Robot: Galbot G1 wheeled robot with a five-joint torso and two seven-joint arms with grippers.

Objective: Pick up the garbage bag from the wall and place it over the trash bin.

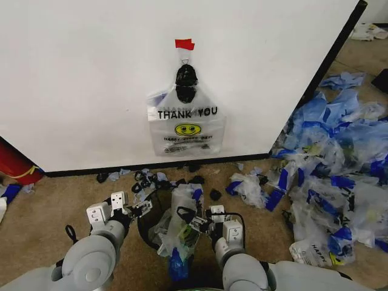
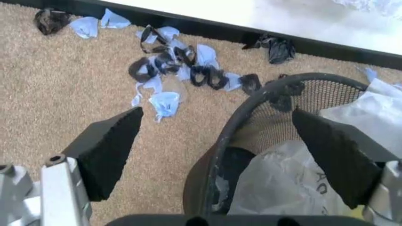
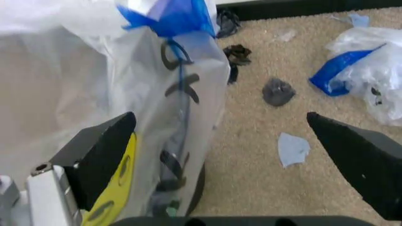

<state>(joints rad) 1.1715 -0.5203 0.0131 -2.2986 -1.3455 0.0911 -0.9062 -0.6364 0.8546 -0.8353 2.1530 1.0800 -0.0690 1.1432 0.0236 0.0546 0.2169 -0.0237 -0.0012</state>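
Observation:
The clear printed bag (image 1: 182, 212) is showing loose, crumpled plastic inside the bin (image 1: 160, 231), so I expect the bag to spread out over the bin's rim when I pull it outward.
The garbage bag (image 1: 186, 121), see-through with a yellow smiley and "THANK YOU" print, hangs from a black hook (image 1: 186, 75) under red tape (image 1: 184, 43) on the white wall (image 1: 79, 79). Below it on the carpet stands the black mesh trash bin (image 1: 145, 225) (image 2: 314, 94), with another clear printed bag (image 1: 179, 221) (image 3: 94, 80) standing in it. My left gripper (image 1: 144, 208) (image 2: 220, 150) is open, low at the bin's left side, its jaws straddling the rim. On the bin's right side my right gripper (image 1: 193, 222) (image 3: 232, 155) is open, one finger (image 3: 100, 155) beside that bag.
A mass of blue-and-clear plastic bags (image 1: 339, 163) covers the floor to the right. Blue and black scraps (image 1: 151, 177) (image 2: 182, 66) lie along the wall's black base strip (image 1: 170, 165). A red cylinder (image 1: 15, 163) stands at the far left.

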